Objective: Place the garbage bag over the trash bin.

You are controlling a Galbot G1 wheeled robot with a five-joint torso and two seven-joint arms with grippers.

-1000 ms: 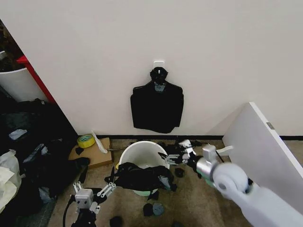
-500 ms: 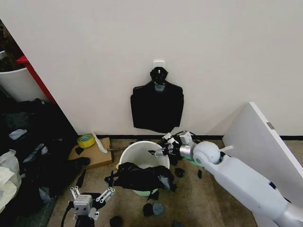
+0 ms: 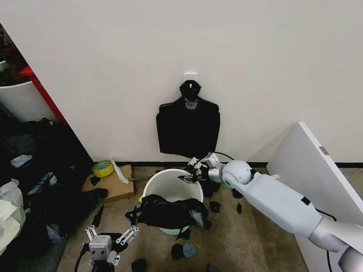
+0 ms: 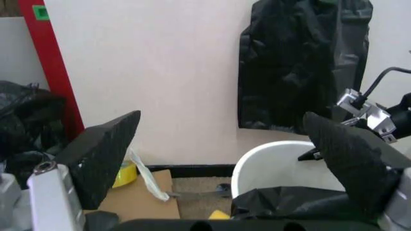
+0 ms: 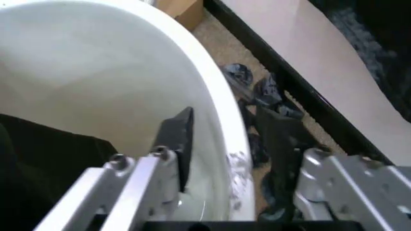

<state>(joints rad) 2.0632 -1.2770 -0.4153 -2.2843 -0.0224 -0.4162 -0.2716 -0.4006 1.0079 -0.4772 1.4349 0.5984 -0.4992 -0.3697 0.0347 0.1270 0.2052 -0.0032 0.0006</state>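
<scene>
The garbage bag [image 3: 161,209] hangs over the trash bin's near rim. The garbage bag will go around with the trash bin when I turn the trash bin's rim.
The trash bin [image 3: 170,182] is a round white bucket standing on the carpet below the wall. The garbage bag [image 3: 169,213], black and crumpled, lies draped across the bin's near rim and front. My right gripper [image 3: 191,171] is at the bin's far right rim. In the right wrist view my right gripper [image 5: 224,115] is open and straddles the rim of the trash bin [image 5: 218,103], one finger inside the bin and the other outside. My left gripper [image 3: 110,233] hovers low, in front of the bin and to its left, wide open and holding nothing. The left wrist view shows my left gripper [image 4: 222,118], the trash bin [image 4: 270,161] and the garbage bag [image 4: 289,204].
A flat bundle of black bags [image 3: 188,127] hangs on the wall above the bin. A yellow tape roll [image 3: 102,168] and cardboard [image 3: 111,182] lie to the left, beside a heap of black bags [image 3: 34,170]. A white board [image 3: 317,187] leans at the right. Black scraps [image 3: 184,249] litter the carpet.
My right arm has swung left and away from me, bringing its gripper from the right of the bin to the far rim. The left gripper has levelled out, nearly in place.
</scene>
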